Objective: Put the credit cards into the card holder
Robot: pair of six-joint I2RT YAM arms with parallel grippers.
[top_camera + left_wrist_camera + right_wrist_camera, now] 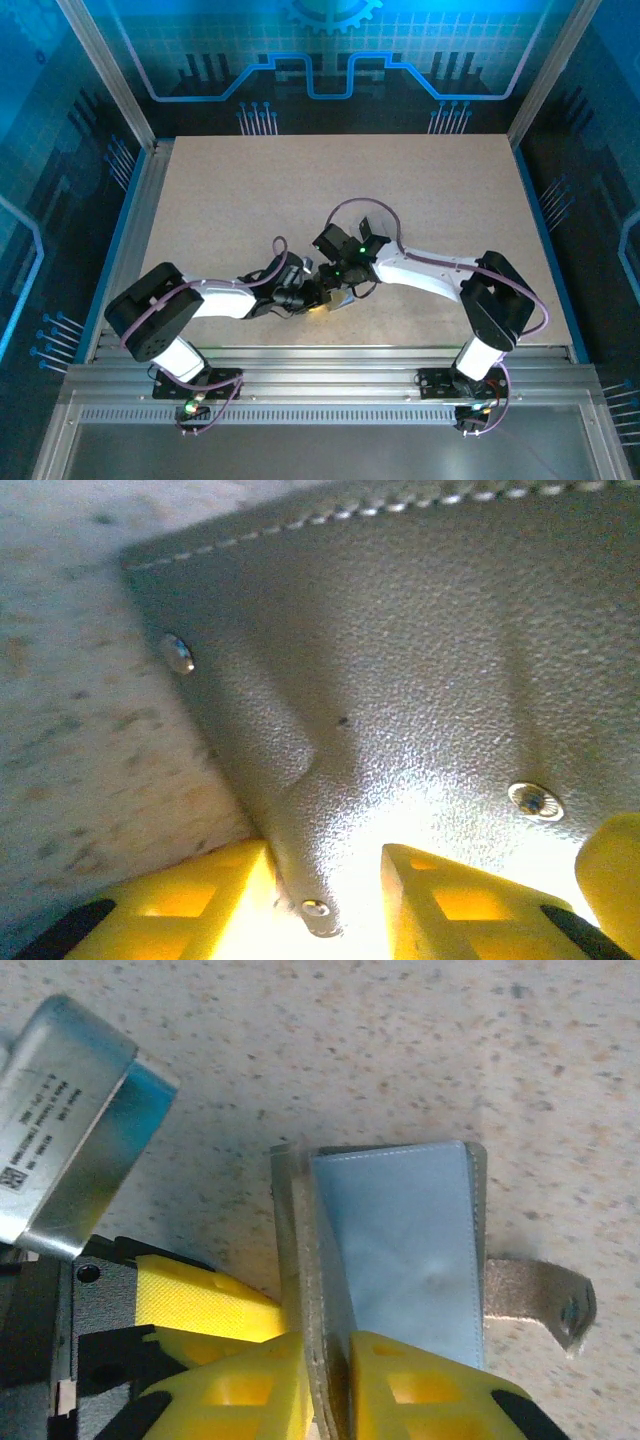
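Next, I back my left gripper away because the card holder's panel stands upright (286,1295) against it, and push the panel (312,1225) open flat with my right gripper.
The card holder (420,650) is grey textured leather with pale stitching and metal snaps. One of its corners sits between the yellow fingers of my left gripper (325,855), which is part open around it. In the right wrist view the card holder (400,1230) shows a pale blue inner face and a strap (535,1300) with a snap. My right gripper (328,1340) straddles the panel's edge, its jaws slightly apart with a thin dark slit beside one finger. Both grippers (305,292) (337,288) meet near the table's front centre. The credit cards are hidden.
The speckled beige table (300,190) stretches wide behind the two arms. The left wrist's silver camera housing (70,1120) hangs close beside the right gripper. Metal rails (320,360) run along the near edge, and blue walls stand around the table.
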